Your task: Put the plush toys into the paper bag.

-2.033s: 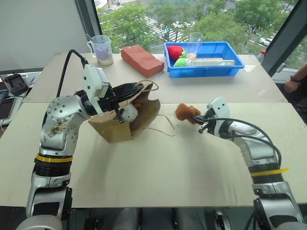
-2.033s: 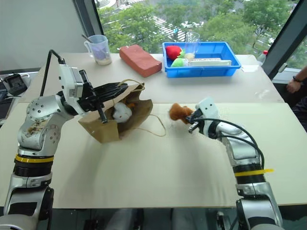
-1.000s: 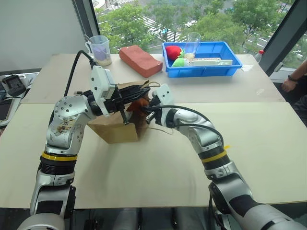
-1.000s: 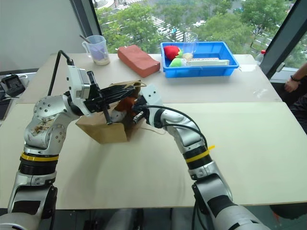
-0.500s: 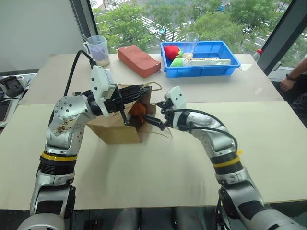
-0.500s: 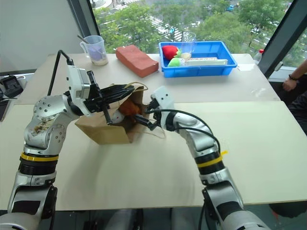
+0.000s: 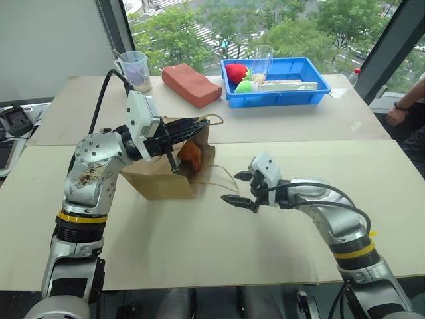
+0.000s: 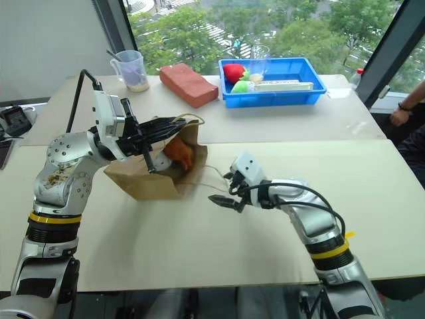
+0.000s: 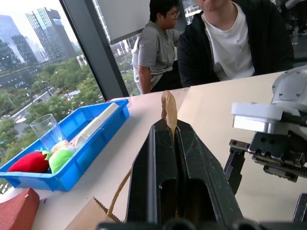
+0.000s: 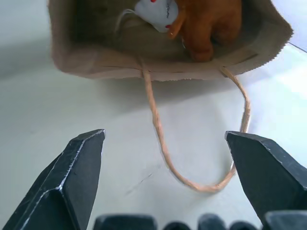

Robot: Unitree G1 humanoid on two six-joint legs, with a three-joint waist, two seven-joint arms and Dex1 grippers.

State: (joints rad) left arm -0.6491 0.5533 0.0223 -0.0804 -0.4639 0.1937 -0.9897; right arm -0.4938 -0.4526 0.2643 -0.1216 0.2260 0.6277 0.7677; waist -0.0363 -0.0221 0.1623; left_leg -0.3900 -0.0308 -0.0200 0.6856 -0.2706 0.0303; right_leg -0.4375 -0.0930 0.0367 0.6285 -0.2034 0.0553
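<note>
The robot's right gripper should grab the trailing loop handle [image 7: 228, 174] and both grippers should set the paper bag upright, since the bag is lying on its side with plush toys [image 7: 190, 156] near its opening.
The brown paper bag [image 7: 161, 181] lies on its side on the table, its mouth facing my right arm. My left gripper [image 7: 201, 123] is shut on the bag's upper loop handle [image 9: 168, 106] and holds the mouth up. The reddish-brown plush toy [image 7: 190, 155] sits just inside the mouth, and the white plush toy [image 10: 156, 8] lies deeper in beside it. My right gripper [image 7: 234, 187] hovers open over the table a short way from the mouth, with nothing between its fingers. One loop handle [image 10: 165, 153] trails on the table between that gripper and the bag.
At the back stand a blue bin [image 7: 309, 92] with red and green round items and a clear cup [image 7: 264, 62], a reddish-brown brick block [image 7: 196, 84] and a measuring cup [image 7: 135, 69]. A person's arm [image 7: 406, 108] is at the far right; two people [image 9: 220, 43] sit beyond the table.
My right gripper carried the reddish-brown plush toy to the bag's mouth, let it go inside, opened, and drew back to the right and down. The left gripper has kept its hold on the bag's other handle.
</note>
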